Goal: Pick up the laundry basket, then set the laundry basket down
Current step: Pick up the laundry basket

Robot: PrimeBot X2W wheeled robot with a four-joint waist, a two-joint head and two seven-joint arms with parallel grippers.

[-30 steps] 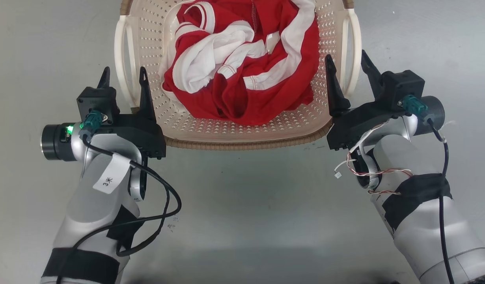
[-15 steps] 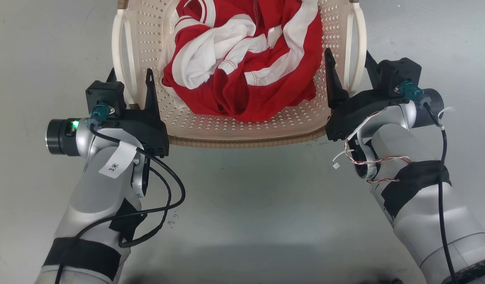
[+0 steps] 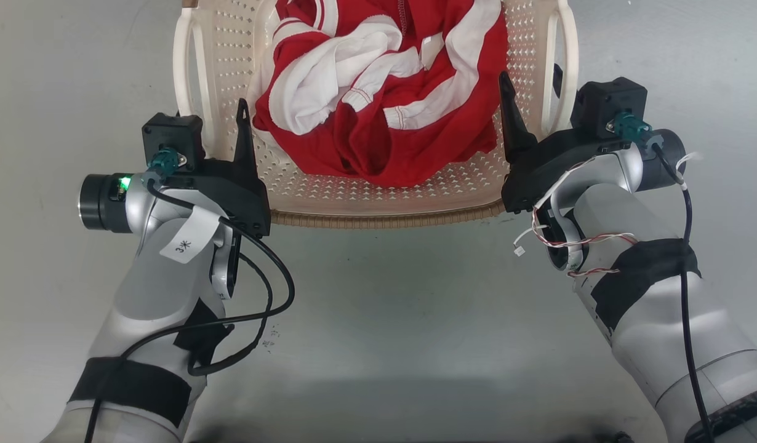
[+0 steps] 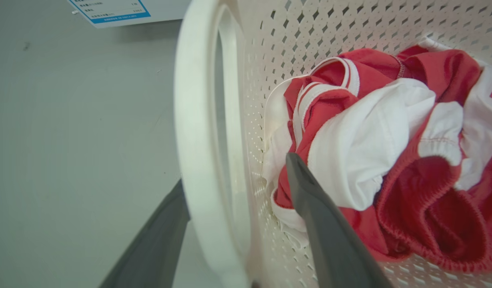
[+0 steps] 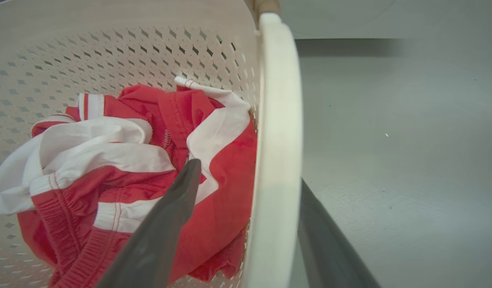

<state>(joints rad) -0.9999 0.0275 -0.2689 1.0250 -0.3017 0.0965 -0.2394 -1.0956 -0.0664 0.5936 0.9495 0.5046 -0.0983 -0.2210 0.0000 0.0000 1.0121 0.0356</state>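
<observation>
The red and white clothes [image 3: 387, 96] are bunched up below the brown rim [image 3: 387, 221]. They should stay in place and come along when I lift the laundry basket.
The laundry basket [image 3: 378, 216] is cream perforated plastic with a brown woven rim. It sits on the grey floor at the top centre of the head view. Red and white clothes [image 3: 378, 104] lie inside it. My left gripper [image 3: 211, 123] is open and straddles the white left loop handle [image 3: 183, 80], one finger inside the basket and one outside. In the left wrist view, that handle [image 4: 198, 160] runs between the fingers [image 4: 306, 196]. My right gripper [image 3: 532, 86] is open astride the right handle [image 3: 568, 61]. In the right wrist view, this handle [image 5: 276, 140] passes between the fingers [image 5: 182, 192].
Bare grey floor [image 3: 378, 332] surrounds the basket on the near side and both flanks. The white front of a washing machine with a blue-bordered label [image 4: 110, 10] stands beyond the left handle.
Both grippers have slid forward along the basket's sides, so each handle now lies deeper between the open fingers. The basket sits slightly higher in the head view.
</observation>
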